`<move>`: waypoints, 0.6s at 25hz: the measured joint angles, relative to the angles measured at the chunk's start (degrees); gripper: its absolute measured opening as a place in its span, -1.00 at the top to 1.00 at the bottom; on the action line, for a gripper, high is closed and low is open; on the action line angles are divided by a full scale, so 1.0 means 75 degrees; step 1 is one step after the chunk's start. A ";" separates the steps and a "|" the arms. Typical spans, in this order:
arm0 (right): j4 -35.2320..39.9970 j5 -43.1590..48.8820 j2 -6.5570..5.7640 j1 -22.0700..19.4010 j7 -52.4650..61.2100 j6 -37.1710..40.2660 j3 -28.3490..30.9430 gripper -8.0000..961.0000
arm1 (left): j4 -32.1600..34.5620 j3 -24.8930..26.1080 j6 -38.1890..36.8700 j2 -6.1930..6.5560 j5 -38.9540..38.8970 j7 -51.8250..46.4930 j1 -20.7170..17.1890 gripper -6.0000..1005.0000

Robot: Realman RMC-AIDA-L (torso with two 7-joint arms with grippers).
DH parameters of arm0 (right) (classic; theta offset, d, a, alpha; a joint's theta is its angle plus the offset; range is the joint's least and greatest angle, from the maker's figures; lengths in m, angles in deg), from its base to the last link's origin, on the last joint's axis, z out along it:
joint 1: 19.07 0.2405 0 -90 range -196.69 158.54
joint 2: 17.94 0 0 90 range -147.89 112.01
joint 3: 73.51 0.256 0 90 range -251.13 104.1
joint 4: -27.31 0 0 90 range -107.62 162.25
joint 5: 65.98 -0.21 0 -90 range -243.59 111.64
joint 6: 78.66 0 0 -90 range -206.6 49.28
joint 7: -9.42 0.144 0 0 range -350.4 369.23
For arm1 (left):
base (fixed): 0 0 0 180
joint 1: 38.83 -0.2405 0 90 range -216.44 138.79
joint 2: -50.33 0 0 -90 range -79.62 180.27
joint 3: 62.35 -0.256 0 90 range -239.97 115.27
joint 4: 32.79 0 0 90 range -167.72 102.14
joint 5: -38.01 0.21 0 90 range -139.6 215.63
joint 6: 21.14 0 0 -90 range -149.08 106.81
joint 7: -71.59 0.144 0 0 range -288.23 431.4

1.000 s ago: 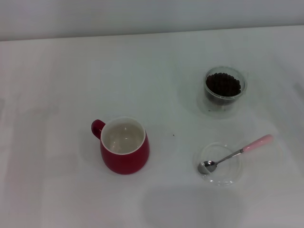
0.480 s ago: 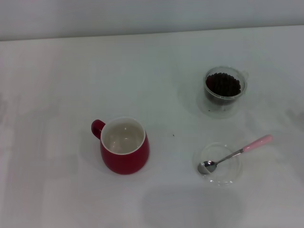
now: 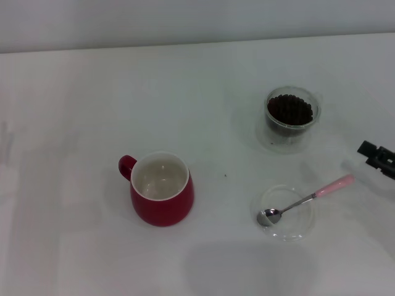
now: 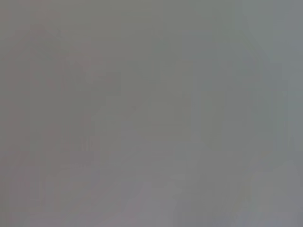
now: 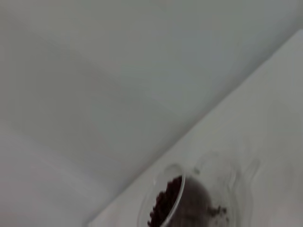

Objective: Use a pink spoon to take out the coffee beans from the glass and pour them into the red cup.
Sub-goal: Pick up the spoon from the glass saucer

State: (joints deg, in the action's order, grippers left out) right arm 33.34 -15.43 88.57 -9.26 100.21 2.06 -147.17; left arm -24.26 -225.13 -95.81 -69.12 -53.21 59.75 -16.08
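The pink spoon's handle (image 3: 330, 187) sticks out past the clear dish toward my right gripper, so that gripper should keep going to the handle's end (image 3: 347, 180) and close there.
The pink spoon (image 3: 308, 198) lies with its silver bowl in a shallow clear dish (image 3: 296, 233) and its pink handle pointing to the back right. The glass (image 3: 291, 117) with coffee beans (image 3: 289, 109) stands behind it; it also shows in the right wrist view (image 5: 208, 189), with the beans (image 5: 163, 204) inside. The red cup (image 3: 162, 197) stands empty at the centre left, handle to the left. My right gripper (image 3: 374, 153) reaches in from the right edge, just right of and behind the spoon's handle, not touching it. My left gripper is out of view.
Everything stands on a white table (image 3: 92, 92). A pale wall runs along its far edge (image 3: 185, 24). The left wrist view shows only a plain grey surface.
My right gripper has come into the head view at the right edge, near the spoon's handle. The cup, glass, dish and spoon have not moved.
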 joint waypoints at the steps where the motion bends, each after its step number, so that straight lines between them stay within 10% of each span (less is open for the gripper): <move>1: -0.0005 0.0060 0.0009 0.0011 0.0001 -0.0005 -0.0010 -0.78 | 0.0002 0.0000 0.0004 0.0001 -0.0001 -0.0001 0.0003 -0.75; 15: -0.0007 0.0334 0.0105 0.0063 0.0194 -0.0098 -0.0394 -0.78 | 0.0013 0.0001 0.0006 0.0001 -0.0001 -0.0004 0.0079 -0.75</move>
State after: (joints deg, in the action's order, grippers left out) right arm 33.29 -12.92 89.35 -8.79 101.66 1.33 -150.12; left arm -24.17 -225.12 -95.76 -69.11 -53.22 59.72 -15.48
